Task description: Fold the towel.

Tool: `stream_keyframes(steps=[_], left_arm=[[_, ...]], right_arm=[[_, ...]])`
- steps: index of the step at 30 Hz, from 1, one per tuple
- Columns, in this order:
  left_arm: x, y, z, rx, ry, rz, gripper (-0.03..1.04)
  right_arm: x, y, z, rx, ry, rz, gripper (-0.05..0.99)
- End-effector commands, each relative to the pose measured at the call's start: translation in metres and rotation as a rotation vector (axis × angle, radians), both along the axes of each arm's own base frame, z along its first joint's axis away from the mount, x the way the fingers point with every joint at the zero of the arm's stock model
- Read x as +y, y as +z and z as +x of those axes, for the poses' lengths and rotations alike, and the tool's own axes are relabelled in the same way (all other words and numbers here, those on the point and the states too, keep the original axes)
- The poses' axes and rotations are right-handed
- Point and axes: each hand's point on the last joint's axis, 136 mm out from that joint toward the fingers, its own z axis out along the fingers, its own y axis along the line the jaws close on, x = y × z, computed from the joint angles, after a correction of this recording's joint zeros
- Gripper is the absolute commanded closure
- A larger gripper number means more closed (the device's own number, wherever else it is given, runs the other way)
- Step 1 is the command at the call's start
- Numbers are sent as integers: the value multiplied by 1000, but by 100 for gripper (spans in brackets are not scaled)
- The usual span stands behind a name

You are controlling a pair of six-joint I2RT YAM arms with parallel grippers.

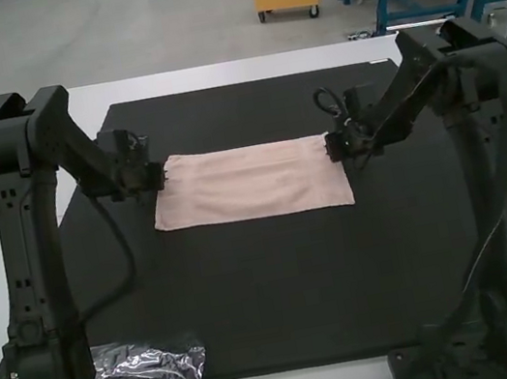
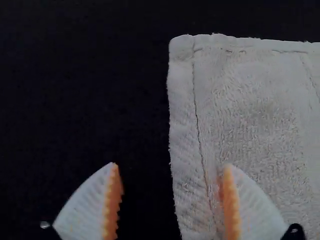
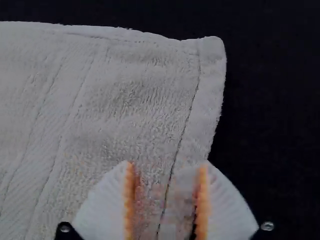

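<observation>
The towel is lying flat with a soft, wavy hem (image 3: pixel 170 40), so its far side (image 1: pixel 247 154) will fold over into a narrow strip when the robot brings it toward itself.
In the high view, the pink towel (image 1: pixel 251 184) lies flat as a wide rectangle; whether it has layers I cannot tell. My left gripper (image 1: pixel 161 174) is at its left edge near the far corner, my right gripper (image 1: pixel 333 147) at its right edge near the other far corner. In the left wrist view, my left gripper (image 2: pixel 171 200) stands open, one finger over the towel (image 2: pixel 255 110), the other over the black mat. In the right wrist view, my right gripper (image 3: pixel 165 197) is open above the towel (image 3: pixel 120 100), close to its hemmed side edge.
A black mat (image 1: pixel 282 292) lies under the towel on the white table (image 1: pixel 214 76). Crumpled clear plastic (image 1: pixel 178 365) lies by the left arm's base. Both arms rise at the sides of the mat.
</observation>
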Motion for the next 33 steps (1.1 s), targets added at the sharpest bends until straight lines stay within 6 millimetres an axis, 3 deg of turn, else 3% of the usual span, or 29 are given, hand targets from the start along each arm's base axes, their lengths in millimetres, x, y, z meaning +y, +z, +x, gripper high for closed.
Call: stream_keyframes(steps=[1, 5, 7, 13, 21, 26, 33], left_arm=[[12, -37, -14, 78, 1, 40, 99], [15, -28, -10, 51, -20, 17, 99], [21, -16, -5, 23, -16, 9, 99], [15, 35, 11, -68, -41, -45, 99], [8, 83, 11, -111, -75, -92, 99], [5, 91, 3, -87, -88, -102, 99], [15, 88, -19, -49, -94, -87, 99]], right_arm=[[-1, -46, -24, 117, 16, -6, 96], [-1, -39, -23, 111, 3, 15, 96], [1, -24, -17, 82, 0, 27, 96], [7, 34, 3, -11, -21, 89, 96], [7, 97, 4, -83, -22, 142, 96], [6, 106, -9, -54, -20, 152, 96], [-8, 94, -37, -4, -31, 151, 96]])
